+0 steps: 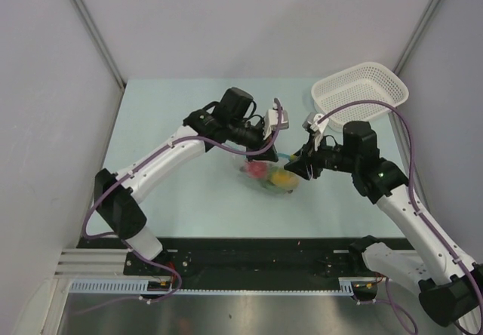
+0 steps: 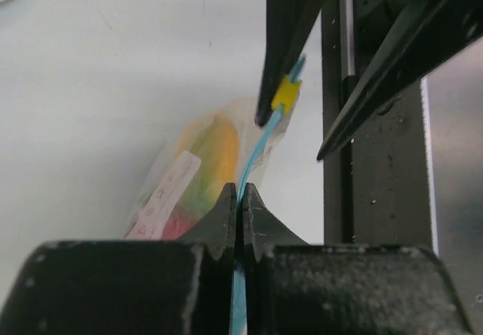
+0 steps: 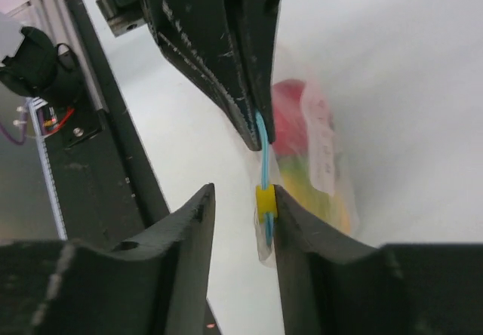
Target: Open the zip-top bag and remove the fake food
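I should take the slider with my left gripper while my right gripper pinches the zip strip's end. My left gripper is holding the zip strip short of the yellow slider.
The clear zip-top bag hangs just above the table's middle, with the fake food inside: a red apple and a yellow mango. My left gripper is shut on the bag's light blue zip strip. My right gripper is open around the strip's other end. The yellow slider rests against its right finger. The bag's white label shows in the left wrist view. The grape bunch is not visible.
A white mesh basket stands at the back right of the table. The black base rail runs along the near edge. Grey walls stand on both sides.
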Tool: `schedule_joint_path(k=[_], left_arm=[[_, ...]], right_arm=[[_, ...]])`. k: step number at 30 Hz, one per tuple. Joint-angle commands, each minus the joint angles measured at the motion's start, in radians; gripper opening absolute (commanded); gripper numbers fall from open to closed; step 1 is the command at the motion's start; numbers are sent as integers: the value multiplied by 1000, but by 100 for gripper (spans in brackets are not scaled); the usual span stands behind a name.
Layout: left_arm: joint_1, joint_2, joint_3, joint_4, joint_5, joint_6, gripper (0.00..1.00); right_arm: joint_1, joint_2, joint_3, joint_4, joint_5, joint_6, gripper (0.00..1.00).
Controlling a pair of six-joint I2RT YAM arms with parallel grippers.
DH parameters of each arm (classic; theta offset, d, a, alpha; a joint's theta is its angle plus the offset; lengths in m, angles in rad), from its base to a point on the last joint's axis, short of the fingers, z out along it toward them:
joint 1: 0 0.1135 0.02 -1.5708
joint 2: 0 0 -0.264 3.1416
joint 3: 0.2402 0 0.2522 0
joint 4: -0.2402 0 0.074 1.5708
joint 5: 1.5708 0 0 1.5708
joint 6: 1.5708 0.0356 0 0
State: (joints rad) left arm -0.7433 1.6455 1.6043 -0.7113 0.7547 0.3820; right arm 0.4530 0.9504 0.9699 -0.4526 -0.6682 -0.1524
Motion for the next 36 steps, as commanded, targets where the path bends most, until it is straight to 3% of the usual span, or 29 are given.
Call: schedule_joint_path(k=[1,4,7,22,27,29,30,31,32,33,36], left_arm=[[5,-127,-99,134,-92,-86,0],[9,-216,-219,278,-65,-184,0],[10,-263,-293,351,-40,-251,0],[15,-253,-276,306,29,-247,0],[16,-254,-279,285,55,-244,0],[15,-251,-277,286,54,-253,1],[16,-250,-277,289,28,-265,9],[16,-251,-273,297,14,-285,26],[15,-251,-271,327,8,-328,43],[15,-256,-270,348,18,-348,69],[-1,-256,-265,424,5,-376,73]], right_arm=[[-8,-67,-40,132,91,148,47],[-14,-152,-146,225,119,204,53],[-28,-193,-178,258,99,211,49],[-74,-95,-171,356,-30,182,46],[-88,-70,-169,380,-83,194,36],[-88,-68,-177,416,-111,209,22],[-86,-65,-178,428,-131,224,9],[-85,-62,-175,428,-137,231,0],[-85,-56,-171,419,-145,237,0],[-85,-52,-168,408,-163,241,0],[-86,-59,-177,391,-188,255,0]])
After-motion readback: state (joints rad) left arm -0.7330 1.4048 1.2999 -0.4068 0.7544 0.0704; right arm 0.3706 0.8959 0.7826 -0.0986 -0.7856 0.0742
